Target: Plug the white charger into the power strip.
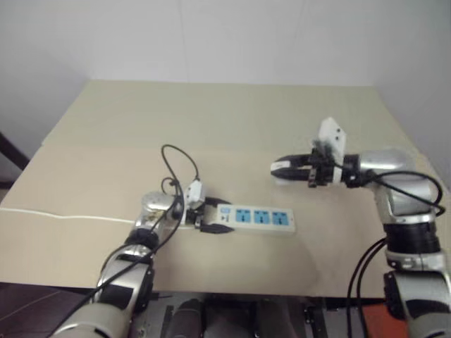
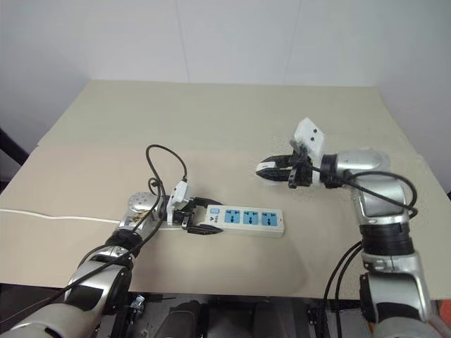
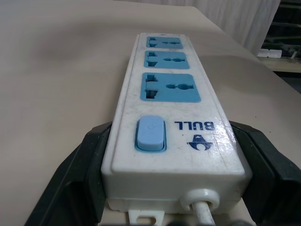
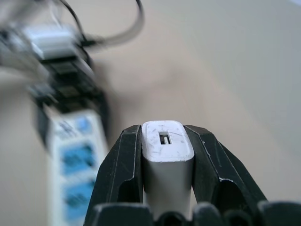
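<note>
I keep moving my right gripper to the power strip's switch-side socket (image 1: pixel 243 216), which is open, until the charger sits in, since the white charger's slot end (image 4: pixel 167 140) faces up.
The power strip (image 1: pixel 257 218) lies flat on the tan table, a white bar with three blue socket faces (image 3: pixel 170 87) and a blue switch (image 3: pixel 150 133). My left gripper (image 1: pixel 210 215) is shut on its switch end, one black finger (image 3: pixel 77 174) on each side, where the thin white cord (image 1: pixel 63 215) leaves. My right gripper (image 1: pixel 280 168) hangs above the table, up and to the right of the strip, pointing left. It is shut on the white charger (image 4: pixel 167 155), whose end with a small slot faces the right wrist camera. Its prongs are hidden.
The tan table (image 1: pixel 225 120) runs to a white wall at the back. Black cables (image 1: pixel 180 165) loop above my left wrist. The table's front edge lies just below the strip.
</note>
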{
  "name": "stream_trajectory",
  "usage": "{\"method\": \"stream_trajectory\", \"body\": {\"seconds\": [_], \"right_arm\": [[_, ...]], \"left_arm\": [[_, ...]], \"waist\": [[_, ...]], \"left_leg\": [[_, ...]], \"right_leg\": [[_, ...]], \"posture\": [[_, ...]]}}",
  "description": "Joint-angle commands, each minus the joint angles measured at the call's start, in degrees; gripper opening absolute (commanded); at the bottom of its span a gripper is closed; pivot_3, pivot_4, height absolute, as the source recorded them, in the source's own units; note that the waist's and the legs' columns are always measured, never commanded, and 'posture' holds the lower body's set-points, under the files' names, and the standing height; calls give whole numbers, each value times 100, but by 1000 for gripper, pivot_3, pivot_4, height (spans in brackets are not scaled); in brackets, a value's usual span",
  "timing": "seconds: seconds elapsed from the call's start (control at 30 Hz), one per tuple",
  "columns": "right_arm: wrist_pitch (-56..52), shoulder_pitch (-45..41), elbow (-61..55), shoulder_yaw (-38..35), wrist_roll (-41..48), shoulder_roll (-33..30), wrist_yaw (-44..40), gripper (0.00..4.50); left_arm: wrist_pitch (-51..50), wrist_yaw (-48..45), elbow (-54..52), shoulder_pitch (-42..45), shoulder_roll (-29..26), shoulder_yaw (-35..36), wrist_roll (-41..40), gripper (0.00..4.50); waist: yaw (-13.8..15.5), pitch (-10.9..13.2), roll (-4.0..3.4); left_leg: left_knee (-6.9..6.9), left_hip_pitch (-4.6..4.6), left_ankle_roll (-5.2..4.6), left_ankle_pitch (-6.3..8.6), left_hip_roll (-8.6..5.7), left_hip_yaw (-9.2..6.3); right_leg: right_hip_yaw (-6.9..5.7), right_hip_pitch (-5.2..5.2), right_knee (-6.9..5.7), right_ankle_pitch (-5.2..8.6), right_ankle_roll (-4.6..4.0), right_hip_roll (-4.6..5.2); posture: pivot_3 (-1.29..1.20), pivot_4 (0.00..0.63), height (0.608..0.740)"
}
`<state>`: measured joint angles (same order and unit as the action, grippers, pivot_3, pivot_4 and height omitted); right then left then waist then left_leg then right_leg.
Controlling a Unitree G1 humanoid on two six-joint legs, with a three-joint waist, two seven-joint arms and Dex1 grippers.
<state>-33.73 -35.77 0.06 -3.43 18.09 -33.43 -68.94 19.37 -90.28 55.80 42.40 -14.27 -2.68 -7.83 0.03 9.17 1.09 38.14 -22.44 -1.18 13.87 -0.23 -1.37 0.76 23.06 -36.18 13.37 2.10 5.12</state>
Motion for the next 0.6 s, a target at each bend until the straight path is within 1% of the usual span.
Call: {"method": "stream_trajectory", "body": {"seconds": [0.03,0.1,0.17,0.3,0.47,0.6], "right_arm": [[457,160,52,-433,753,578,131,1136],[527,228,224,-569,1113,986,184,1136],[731,256,456,-617,1287,1272,166,1136],[1058,275,830,-584,1480,1561,-35,1136],[2035,519,1427,-31,1005,1699,-533,1136],[2713,557,1907,195,768,1787,-718,1136]], "left_arm": [[-92,26,-168,-71,-11,-91,-14,3308],[-121,40,-177,-74,-26,-91,-21,3308],[-143,64,-180,-70,-43,-89,-17,3308],[-144,91,-168,-63,-94,-118,16,3308],[-162,66,-217,-77,-152,-160,1,3308],[-160,54,-228,-80,-176,-177,-4,3308]], "waist": [[-23,0,-1],[-44,-1,-1],[-52,-1,-2],[-50,-1,-3],[-76,-2,-4],[-91,-2,-4]], "left_leg": [[0,7,0,0,0,0],[0,17,0,0,1,0],[0,18,0,0,3,-1],[0,16,0,0,2,0],[0,18,0,0,2,5],[0,20,0,0,3,9]], "right_leg": [[2,-2,3,0,0,-1],[6,-4,5,1,0,-3],[5,-4,2,1,0,-6],[4,-4,-2,0,0,-4],[3,-5,-1,0,0,-7],[6,-3,-1,1,0,-8]], "posture": [[0,150,740],[0,150,740],[0,150,740],[0,150,740],[0,150,740],[0,150,740]]}}
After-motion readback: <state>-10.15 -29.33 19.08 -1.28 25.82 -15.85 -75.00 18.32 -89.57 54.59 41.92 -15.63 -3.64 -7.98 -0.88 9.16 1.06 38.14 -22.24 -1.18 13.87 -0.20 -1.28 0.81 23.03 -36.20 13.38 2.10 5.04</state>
